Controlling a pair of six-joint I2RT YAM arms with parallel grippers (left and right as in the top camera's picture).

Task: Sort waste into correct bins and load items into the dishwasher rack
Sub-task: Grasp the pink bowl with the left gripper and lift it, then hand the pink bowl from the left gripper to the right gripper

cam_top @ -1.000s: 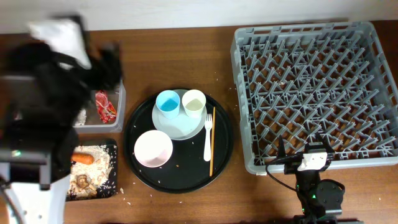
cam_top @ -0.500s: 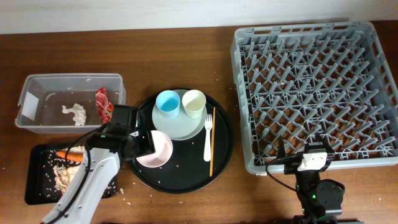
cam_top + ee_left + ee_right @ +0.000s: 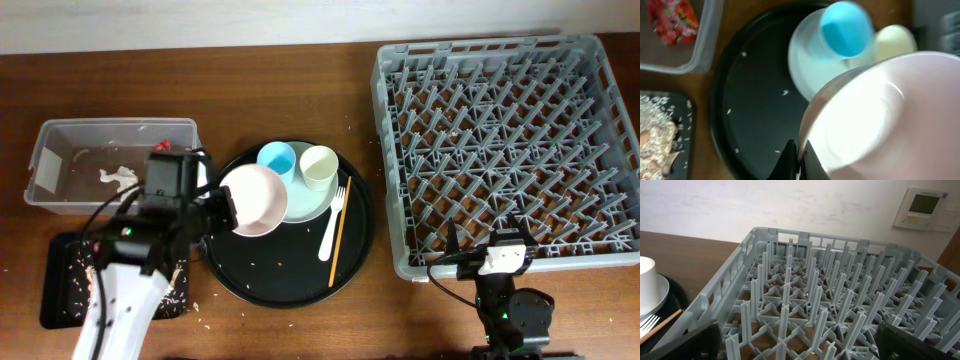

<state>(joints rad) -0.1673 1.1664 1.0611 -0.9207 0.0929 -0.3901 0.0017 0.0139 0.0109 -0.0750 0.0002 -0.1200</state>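
I should use my right gripper to take the pale pink bowl [image 3: 257, 201] by its free rim [image 3: 284, 204] and load it, as my left gripper holds it far from the dishwasher rack.
My left gripper [image 3: 228, 208] is shut on the rim of the pale pink bowl [image 3: 256, 197], which hangs tilted over the round black tray [image 3: 285, 275]. In the left wrist view the two fingertips [image 3: 790, 161] pinch the bowl [image 3: 880, 115] at its edge. Behind it the blue cup [image 3: 275, 158] and cream cup [image 3: 318, 166] stand on the grey-green plate [image 3: 312, 203]. The white fork [image 3: 333, 222] and chopsticks [image 3: 338, 235] lie tilted at the right. My right gripper [image 3: 487, 236] stands open at the front edge of the dishwasher rack [image 3: 510, 140], nothing between its fingers.
The clear tub [image 3: 60, 135] at the left holds a white tissue [image 3: 118, 176] and the red wrapper [image 3: 672, 20]. The shallow black tray [image 3: 58, 290] with rice and scraps lies under my left arm. Rice grains dot the round tray.
The left arm swung in from the tub, shut on the bowl's rim and raised it toward the plate. Cups, fork and chopsticks shifted slightly. The right arm stayed still.
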